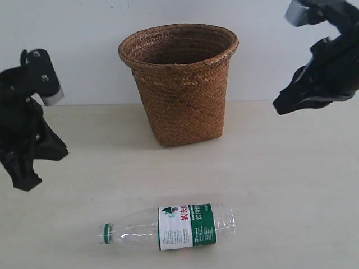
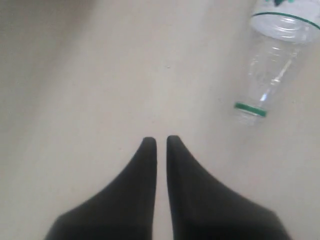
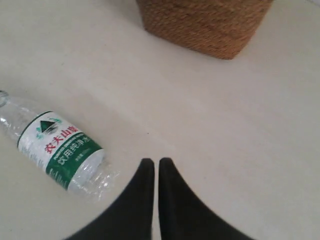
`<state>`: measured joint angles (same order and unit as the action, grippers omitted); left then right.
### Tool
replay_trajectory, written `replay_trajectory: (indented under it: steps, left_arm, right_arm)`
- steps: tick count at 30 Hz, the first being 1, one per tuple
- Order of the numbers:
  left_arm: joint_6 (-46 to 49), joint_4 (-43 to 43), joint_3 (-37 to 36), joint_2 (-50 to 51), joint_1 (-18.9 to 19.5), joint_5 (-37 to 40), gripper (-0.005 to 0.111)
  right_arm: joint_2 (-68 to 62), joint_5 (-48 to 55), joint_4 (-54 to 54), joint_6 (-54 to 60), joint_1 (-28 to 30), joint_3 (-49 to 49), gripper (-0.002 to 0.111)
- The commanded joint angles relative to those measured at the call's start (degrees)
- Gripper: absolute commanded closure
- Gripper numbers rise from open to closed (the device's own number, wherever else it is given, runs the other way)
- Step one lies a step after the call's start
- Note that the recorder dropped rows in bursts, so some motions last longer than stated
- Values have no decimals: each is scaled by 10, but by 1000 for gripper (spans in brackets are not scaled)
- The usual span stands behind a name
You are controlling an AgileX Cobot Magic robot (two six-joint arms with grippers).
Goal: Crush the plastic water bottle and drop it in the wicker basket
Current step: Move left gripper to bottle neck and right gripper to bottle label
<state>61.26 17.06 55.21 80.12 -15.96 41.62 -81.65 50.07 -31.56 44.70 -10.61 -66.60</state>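
The bottle's neck (image 1: 124,230) points clear toward my left gripper, which I should now move to the green ring (image 1: 107,233) until its opened fingers are on both sides of that neck.
The plastic water bottle (image 1: 171,227) lies on its side near the table's front edge, neck to the left, uncrushed. Its green-and-white label faces up; it shows in the left wrist view (image 2: 272,60) and the right wrist view (image 3: 55,150) too. The wicker basket (image 1: 179,84) stands upright behind it at the back of the table, its base visible in the right wrist view (image 3: 205,22). My left gripper (image 1: 25,168) hangs at the far left, shut and empty (image 2: 161,141). My right gripper (image 1: 286,103) hovers high at the right, shut and empty (image 3: 156,162).
The pale table (image 1: 280,190) carries only the bottle and the basket. A white wall (image 1: 84,33) rises behind the basket.
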Motion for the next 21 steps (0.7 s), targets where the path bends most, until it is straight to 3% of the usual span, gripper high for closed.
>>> replay_trajectory:
  steps: [1, 6, 8, 10, 11, 13, 21]
  left_arm:
    - [162, 86, 6, 44, -3, 55, 102]
    - [226, 128, 5, 100, -6, 70, 101]
    - [234, 122, 5, 121, -14, 67, 86]
    - [252, 124, 5, 138, -28, 62, 58]
    - [262, 124, 5, 149, -37, 54, 36]
    - [262, 124, 5, 161, -45, 42, 23]
    - [266, 113, 5, 214, -54, 20, 32]
  right_arm:
    - [-50, 37, -3, 33, -44, -27, 108]
    - [-96, 40, -14, 58, -93, -35, 108]
    - [-113, 40, -14, 68, -112, -35, 108]
    - [-132, 38, -14, 68, -125, -35, 108]
    - [-140, 38, -14, 68, -132, -35, 108]
    - [-152, 40, -14, 68, -140, -35, 108]
    - [-180, 37, -12, 68, -146, -35, 108]
